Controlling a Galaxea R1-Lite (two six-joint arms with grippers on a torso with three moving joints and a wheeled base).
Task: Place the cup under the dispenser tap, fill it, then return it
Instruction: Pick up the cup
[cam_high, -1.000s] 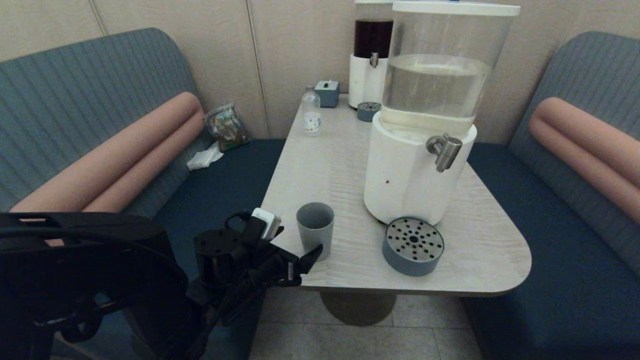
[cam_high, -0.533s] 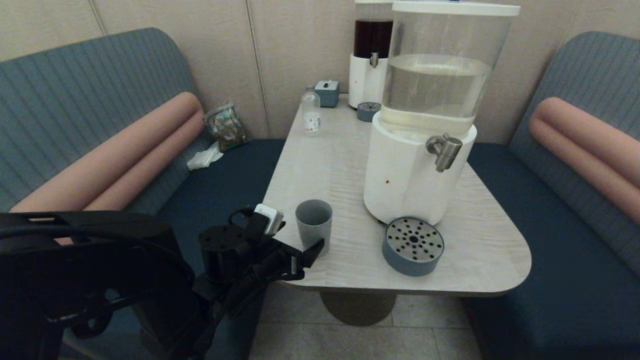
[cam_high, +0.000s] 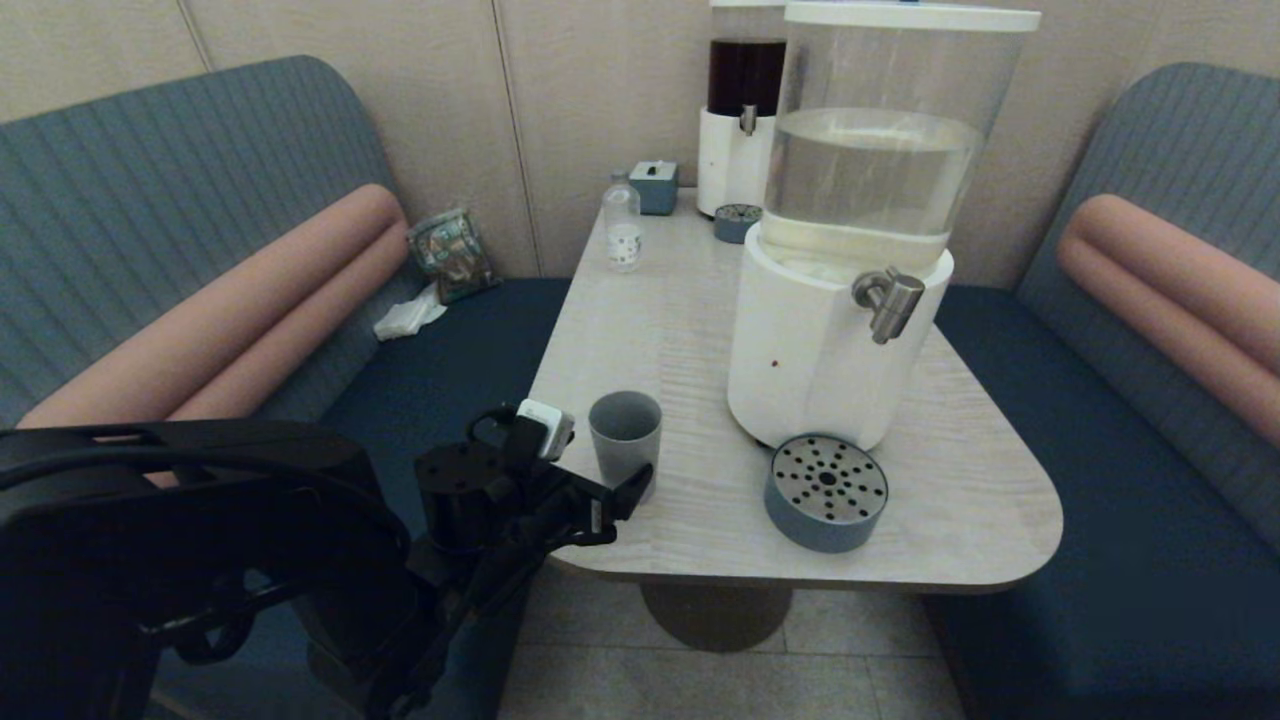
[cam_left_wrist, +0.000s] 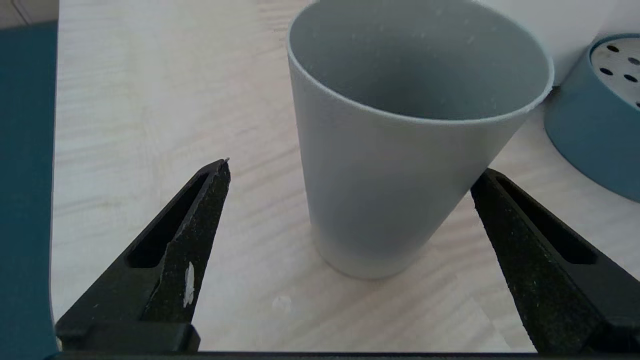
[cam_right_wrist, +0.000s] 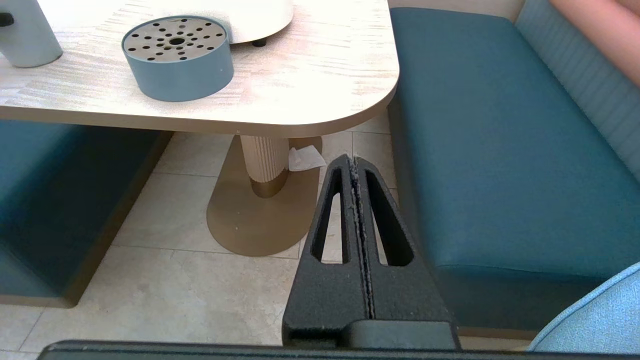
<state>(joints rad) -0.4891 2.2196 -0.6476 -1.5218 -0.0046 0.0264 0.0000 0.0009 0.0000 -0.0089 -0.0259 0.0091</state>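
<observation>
I expect the grey-blue cup to slide across upright as my left gripper closes, because a wide gap lies between the cup and one finger.
The grey-blue cup stands upright and empty near the table's front left edge, left of the round drip tray. My left gripper is open at the table edge. In the left wrist view the cup stands between its black fingers, and only the right finger touches it. The steel dispenser tap juts from the white-based dispenser above the tray. My right gripper is shut on nothing and hangs low over the floor beside the right bench.
At the back of the table stand a dark-liquid dispenser, a small clear bottle, a small grey box and a second small tray. Padded benches flank the table on both sides.
My left gripper has moved forward and to the right toward the cup, so its open fingers now stand on either side of it. The cup has moved back a little.
</observation>
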